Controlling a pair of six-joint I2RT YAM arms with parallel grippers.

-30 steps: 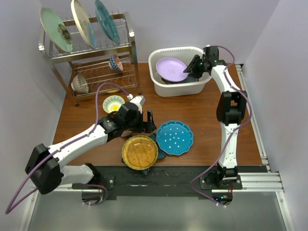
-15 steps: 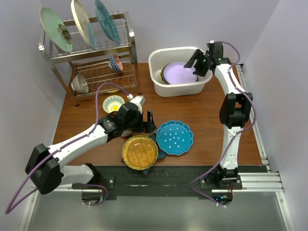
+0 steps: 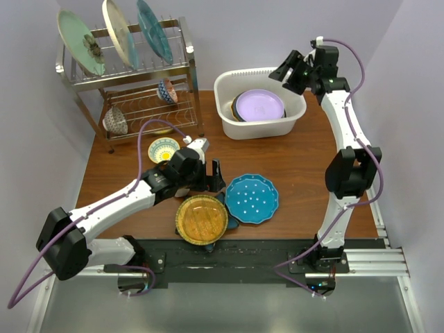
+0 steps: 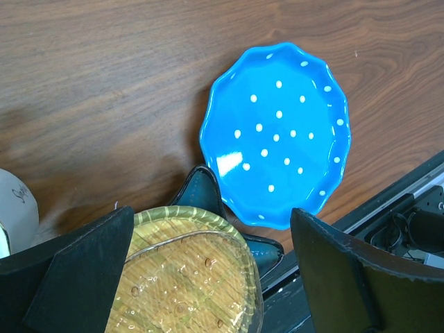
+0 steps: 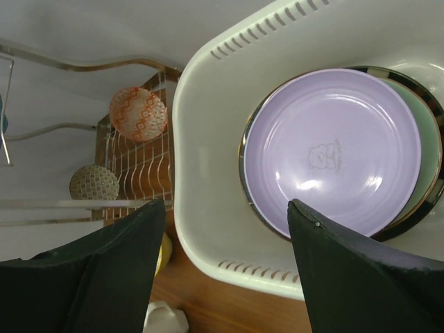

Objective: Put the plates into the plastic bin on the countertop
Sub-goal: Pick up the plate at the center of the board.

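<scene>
The blue dotted plate's rim [image 3: 276, 200] away from the amber plate is free, so my right gripper keeps approaching until its fingers straddle it.
The white plastic bin [image 3: 229, 123] stands at the back of the countertop [image 3: 298, 163]. A lavender plate [image 3: 259, 105] lies flat in it on top of other plates. In the right wrist view the lavender plate [image 5: 333, 149] covers a mint plate [image 5: 429, 173] with a dark rim. My right gripper [image 3: 293, 73] hangs open and empty above the bin's right rim. My left gripper [image 3: 214, 179] is open over the amber plate [image 3: 201, 220], which overlaps a teal star-shaped plate [image 4: 201, 195]. The blue dotted plate [image 3: 252, 198] lies just to their right.
A steel wire dish rack [image 3: 184, 66] at the back left holds three upright plates [image 3: 119, 31] on top and small bowls [image 3: 167, 91] below. A yellow patterned bowl [image 3: 164, 149] and a white mug [image 3: 199, 144] sit near the left arm. The black front edge runs just below the amber plate.
My right gripper has opened and let go of the lavender plate, which now lies flat in the bin. That gripper has lifted up and back to the right. The left arm has not moved.
</scene>
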